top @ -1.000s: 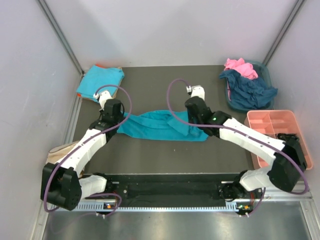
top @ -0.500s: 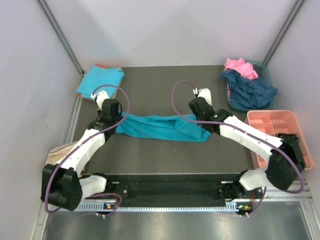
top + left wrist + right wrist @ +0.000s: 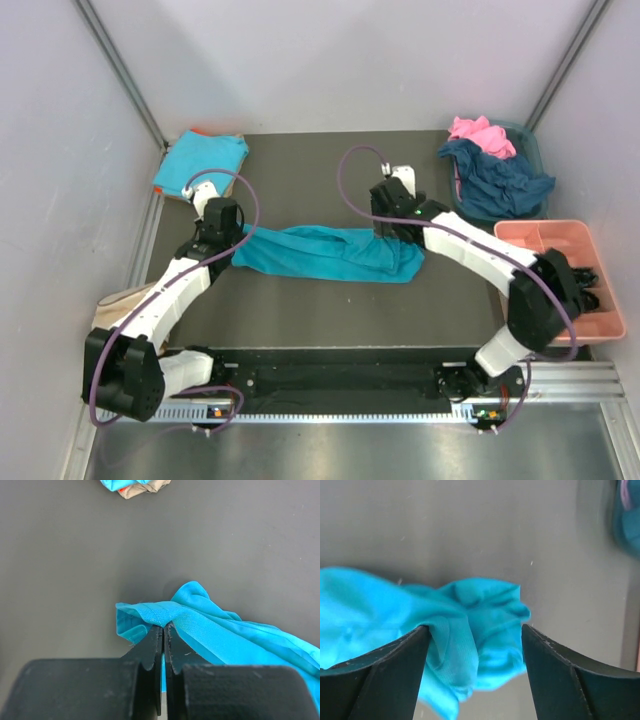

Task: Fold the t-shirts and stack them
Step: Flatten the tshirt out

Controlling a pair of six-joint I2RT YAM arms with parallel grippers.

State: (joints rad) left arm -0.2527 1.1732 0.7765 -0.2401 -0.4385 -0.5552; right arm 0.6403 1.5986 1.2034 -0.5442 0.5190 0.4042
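The teal t-shirt (image 3: 300, 257) has loose folds (image 3: 366, 250) that overlap along it. It will fall open into a wide hanging sheet when I lift its ends.
A teal t-shirt (image 3: 325, 252) lies stretched in a long band across the middle of the dark table. My left gripper (image 3: 228, 232) is shut on the shirt's left end (image 3: 165, 615), the cloth pinched between its black fingers. My right gripper (image 3: 398, 215) hovers over the shirt's right end (image 3: 480, 625) with its jaws wide apart; a fold of cloth touches the left finger (image 3: 395, 665), but nothing is clamped. A folded light-blue t-shirt (image 3: 203, 164) rests at the back left corner.
A teal bin (image 3: 530, 150) at the back right holds a dark blue shirt (image 3: 500, 180) and a pink one (image 3: 480, 132). A pink compartment tray (image 3: 545, 250) stands at the right edge. Beige cloth (image 3: 118, 302) lies off the table's left side.
My right gripper has opened and let go of the shirt's right end, which has dropped onto the table. That arm swung toward the back. The left gripper has held still.
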